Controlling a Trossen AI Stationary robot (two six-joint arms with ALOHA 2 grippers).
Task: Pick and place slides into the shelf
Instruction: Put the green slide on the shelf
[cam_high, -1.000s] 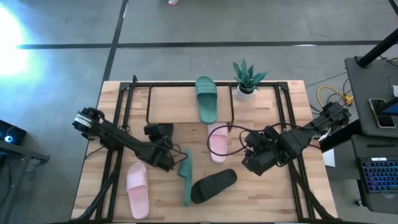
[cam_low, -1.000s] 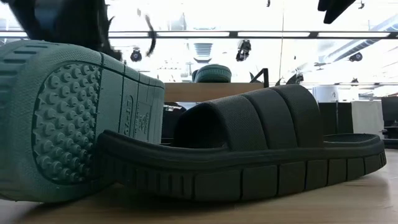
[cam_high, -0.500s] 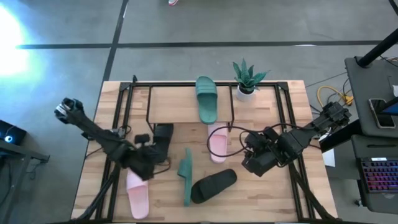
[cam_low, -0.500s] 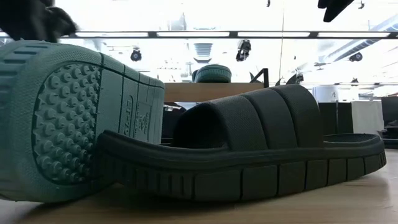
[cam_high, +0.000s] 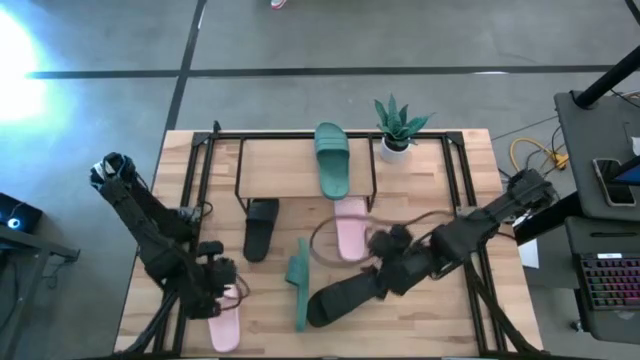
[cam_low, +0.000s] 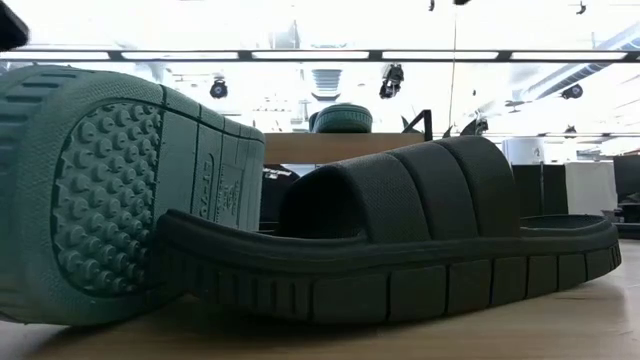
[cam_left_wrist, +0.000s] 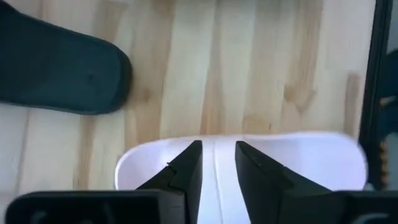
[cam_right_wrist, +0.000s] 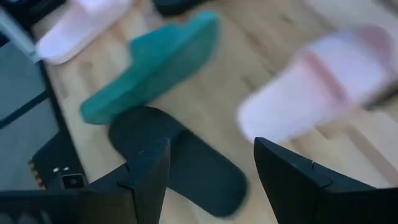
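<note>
I should move my right gripper back while my left gripper puts the green slide (cam_high: 301, 281) on the shelf first, because the green slide stands on its edge against the front black slide.
The shelf (cam_high: 307, 137) stands at the table's far side with one green slide (cam_high: 332, 160) lying on its top board. A black slide (cam_high: 260, 228) lies on the table just before the shelf's front, and a pink slide (cam_high: 350, 226) lies to its right. A second green slide (cam_high: 298, 283) stands on its edge against another black slide (cam_high: 345, 295). My left gripper (cam_left_wrist: 217, 152) hangs over a second pink slide (cam_left_wrist: 292, 168) near the left front, open by a narrow gap. My right gripper (cam_right_wrist: 211, 155) hovers part open over the front black slide (cam_right_wrist: 186, 165).
A potted green plant (cam_high: 397, 125) stands at the shelf's right end. Cables and a laptop (cam_high: 610, 285) sit on a side stand beyond the table's right edge. Bare wood shows at the table's right near corner (cam_high: 440, 330).
My left gripper has swung away from the green slide on its edge, toward the table's near left, and now hangs over the pink slide there. My right gripper has tipped further down and gone left and nearer, over the front black slide. The slides lie still.
</note>
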